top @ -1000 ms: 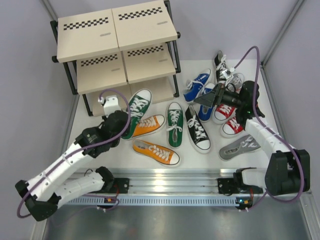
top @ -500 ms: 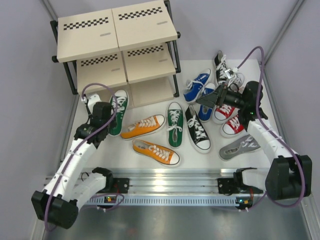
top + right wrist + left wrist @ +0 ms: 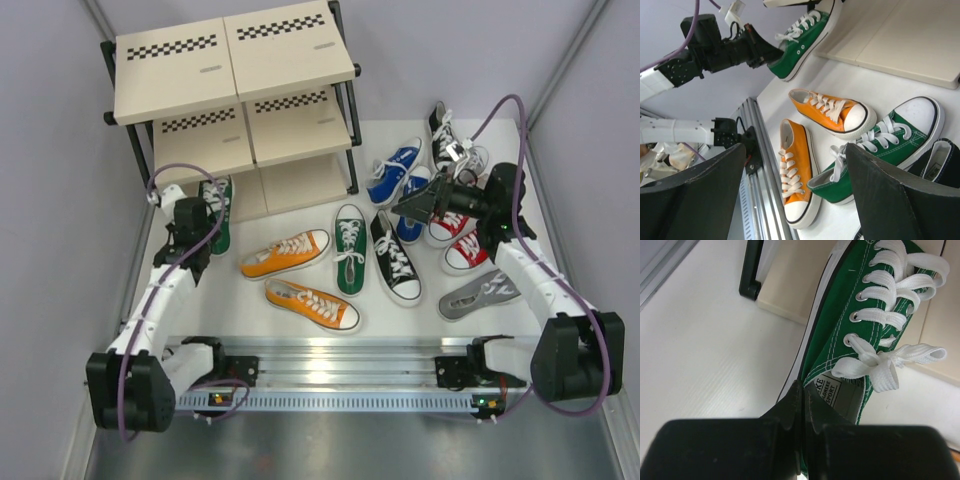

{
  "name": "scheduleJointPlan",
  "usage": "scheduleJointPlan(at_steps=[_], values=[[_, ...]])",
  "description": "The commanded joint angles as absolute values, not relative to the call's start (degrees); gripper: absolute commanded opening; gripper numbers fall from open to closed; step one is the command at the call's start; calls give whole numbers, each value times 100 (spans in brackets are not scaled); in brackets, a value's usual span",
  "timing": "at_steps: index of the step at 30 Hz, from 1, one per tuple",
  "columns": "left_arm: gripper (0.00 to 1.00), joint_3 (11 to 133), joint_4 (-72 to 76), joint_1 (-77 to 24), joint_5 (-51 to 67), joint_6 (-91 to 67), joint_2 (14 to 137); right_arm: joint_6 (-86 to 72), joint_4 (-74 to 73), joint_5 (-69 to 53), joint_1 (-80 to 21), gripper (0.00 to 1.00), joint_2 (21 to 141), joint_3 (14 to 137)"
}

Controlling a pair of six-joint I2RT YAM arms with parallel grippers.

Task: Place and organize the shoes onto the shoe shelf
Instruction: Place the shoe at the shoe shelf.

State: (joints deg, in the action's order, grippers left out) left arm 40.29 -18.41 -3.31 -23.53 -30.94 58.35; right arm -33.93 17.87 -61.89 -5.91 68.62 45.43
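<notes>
The green shoe has its toe pointed at the bottom board and is clear of the black leg, so the robot's left gripper goes on sliding the shoe in until its sole rests on that board.
My left gripper is shut on the heel wall of a green shoe, whose toe points at the bottom board of the shoe shelf. In the left wrist view the fingers pinch the collar of the green shoe, which tilts over the beige board. My right gripper hangs open over the blue shoes with nothing in it. Its wrist view looks between the wide fingers at two orange shoes and the other green shoe.
Loose on the white table lie two orange shoes, a green one, a black one, red ones, a grey one and another black one. A black shelf leg stands just left of the held shoe.
My left arm has swung left and back, carrying the green shoe from beside the orange ones to the front of the shelf's bottom tier. The right arm has barely shifted.
</notes>
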Motion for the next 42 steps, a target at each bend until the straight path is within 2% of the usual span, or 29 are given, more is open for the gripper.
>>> scheduleJointPlan(at_steps=[1,6,15,21,37,39,41,42], values=[[0,3947,-247,-44,-2198,-3023,5906,-2901,1644,-6389,-536,82,6697,4764],[0,3683,518,597,-1714,-3050,6134,-2567,1469,-6495,-536,82,6653,4746],[0,3630,1467,747,-1688,-3138,6872,-1478,669,-6609,-545,82,6636,4895],[0,3814,1897,791,-1617,-3067,7426,-414,-517,-6636,-545,82,6583,5133],[0,4675,2188,879,-1450,-3129,8551,-132,-922,-6522,-545,82,6504,5177],[4,4702,2188,879,-1450,-3173,8587,-114,-940,-6521,-545,82,6486,5177],[13,4702,2180,879,-1450,-3190,8604,-114,-967,-6513,-536,82,6495,5177],[23,4702,2171,879,-1450,-3199,8596,-106,-975,-6504,-545,82,6486,5185]])
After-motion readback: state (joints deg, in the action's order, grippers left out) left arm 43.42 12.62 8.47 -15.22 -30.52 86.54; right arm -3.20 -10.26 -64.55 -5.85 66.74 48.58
